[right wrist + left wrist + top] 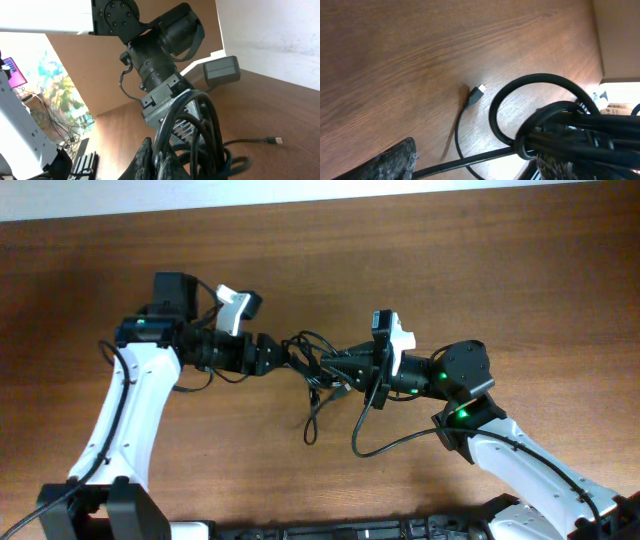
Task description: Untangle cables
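Several parts of the cables (317, 374) are pinched in a heap in my right gripper, so next my left gripper takes hold of the cables' loops (302, 344) before my right gripper opens and moves back.
The cables (312, 372) are a tangle of thin black cords held above the wooden table between my two grippers, with one loop trailing down toward the front (312, 425). In the left wrist view the bundle (560, 127) bunches by the right finger, and one strand runs across the wide gap between the fingers. A plug end (477, 94) lies on the table. My left gripper (288, 358) (477, 152) is open. My right gripper (326, 368) (157, 156) is shut on several strands of the cables (200, 125). A plug end (272, 141) shows at the right.
The right arm's own thicker black wire (385, 442) loops over the table in front of its wrist. The left arm's wrist and gripper body (160, 75) stand close behind the bundle in the right wrist view. The wooden table (480, 260) stretches behind both arms.
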Controlling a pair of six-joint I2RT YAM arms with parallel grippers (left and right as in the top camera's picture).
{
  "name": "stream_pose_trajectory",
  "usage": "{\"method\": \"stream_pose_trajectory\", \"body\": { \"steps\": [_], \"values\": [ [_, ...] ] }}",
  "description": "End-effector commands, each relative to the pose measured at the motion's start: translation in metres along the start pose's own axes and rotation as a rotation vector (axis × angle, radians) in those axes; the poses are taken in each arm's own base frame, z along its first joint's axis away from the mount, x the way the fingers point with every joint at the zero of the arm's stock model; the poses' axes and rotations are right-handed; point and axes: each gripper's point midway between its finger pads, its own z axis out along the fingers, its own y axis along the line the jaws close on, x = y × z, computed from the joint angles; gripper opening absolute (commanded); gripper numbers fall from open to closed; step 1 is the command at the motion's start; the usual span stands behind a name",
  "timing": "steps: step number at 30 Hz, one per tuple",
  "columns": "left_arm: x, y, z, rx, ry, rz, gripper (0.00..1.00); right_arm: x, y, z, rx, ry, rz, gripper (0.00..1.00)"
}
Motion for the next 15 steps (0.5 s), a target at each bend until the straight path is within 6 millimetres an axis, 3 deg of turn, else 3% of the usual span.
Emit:
{"method": "stream_pose_trajectory", "body": {
  "steps": [1, 3, 4, 5, 7, 9, 10, 11, 12, 14, 15],
  "values": [
    [0.004, 0.008, 0.002, -0.126, 0.022, -0.012, 0.69, -0.009, 0.005, 0.001, -0.01, -0.018, -0.03, 0.04],
    [0.004, 0.033, 0.001, -0.277, 0.019, -0.079, 0.65, -0.015, 0.007, 0.001, -0.019, -0.036, 0.011, 0.04],
    [0.0, 0.032, 0.009, -0.27, 0.01, -0.069, 0.66, -0.022, 0.011, 0.0, -0.031, -0.06, 0.013, 0.04],
    [-0.001, 0.029, 0.024, -0.258, 0.019, -0.044, 0.65, -0.027, 0.014, 0.0, -0.043, -0.078, -0.007, 0.04],
    [-0.005, 0.046, 0.049, -0.321, 0.028, -0.075, 0.62, -0.034, 0.018, -0.001, -0.059, -0.103, 0.005, 0.04],
    [-0.004, 0.072, 0.06, -0.399, 0.04, -0.136, 0.29, -0.034, 0.018, -0.001, -0.059, -0.102, 0.008, 0.04],
    [-0.003, 0.095, 0.055, -0.508, 0.027, -0.199, 0.03, -0.034, 0.018, -0.001, -0.058, -0.103, 0.008, 0.04],
    [-0.006, 0.124, 0.036, -0.653, -0.034, -0.295, 0.0, -0.033, 0.017, -0.001, -0.056, -0.096, 0.016, 0.04],
    [-0.012, 0.135, 0.02, -0.691, -0.084, -0.35, 0.0, -0.029, 0.015, 0.0, -0.049, -0.085, 0.033, 0.04],
    [-0.038, 0.152, -0.029, -0.673, -0.237, -0.456, 0.0, -0.008, 0.005, 0.001, -0.013, -0.013, 0.135, 0.04],
    [-0.048, 0.149, -0.042, -0.602, -0.283, -0.469, 0.0, 0.0, 0.001, 0.001, 0.002, 0.016, 0.173, 0.04]
  ]
}}
